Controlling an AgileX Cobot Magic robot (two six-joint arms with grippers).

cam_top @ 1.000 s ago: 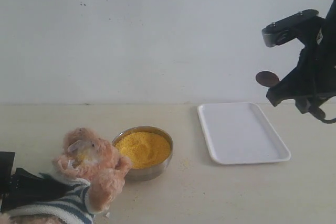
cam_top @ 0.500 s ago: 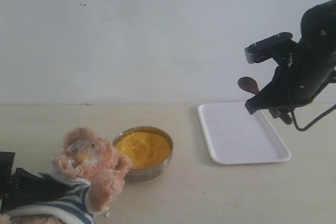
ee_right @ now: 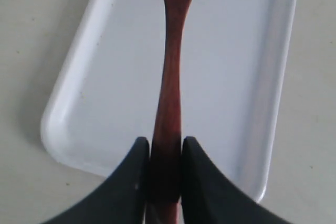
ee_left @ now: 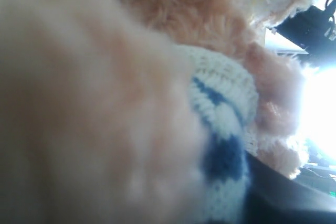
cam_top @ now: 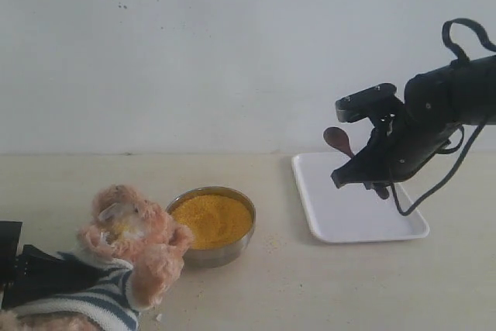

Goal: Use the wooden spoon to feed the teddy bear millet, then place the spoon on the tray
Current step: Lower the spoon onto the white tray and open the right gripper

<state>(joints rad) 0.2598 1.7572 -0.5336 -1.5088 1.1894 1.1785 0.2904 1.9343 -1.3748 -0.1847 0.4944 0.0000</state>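
I should go on lowering the wooden spoon (cam_top: 338, 140) with my right gripper until it rests on the tray's bottom (cam_top: 338, 203), then let go, because the spoon hangs lengthwise over the clear white tray.
The teddy bear (cam_top: 133, 239) leans at the front left in its striped shirt (ee_left: 220, 124), and its fur fills the left wrist view. My left gripper (cam_top: 35, 278) is shut on its body; only one dark finger (ee_left: 275, 200) shows. Just right of the bear stands a metal bowl heaped with yellow millet (cam_top: 211, 220). My right gripper (ee_right: 165, 150) is shut on the thin handle of the wooden spoon (ee_right: 169, 77). It hangs above the white tray (cam_top: 353, 222), near its left part. The spoon's oval bowl (cam_top: 336, 139) points up and left, and whether it holds millet cannot be seen.
Pale tabletop runs to a white wall behind. A few yellow grains lie scattered on the table by the metal bowl (cam_top: 232, 252). Under the spoon the tray's surface (ee_right: 100, 82) is bare. A black cable (cam_top: 457, 36) loops off the right arm.
My right arm has come down and to the left with the spoon, from high at the right edge to just above the tray. The bear has shifted slightly.
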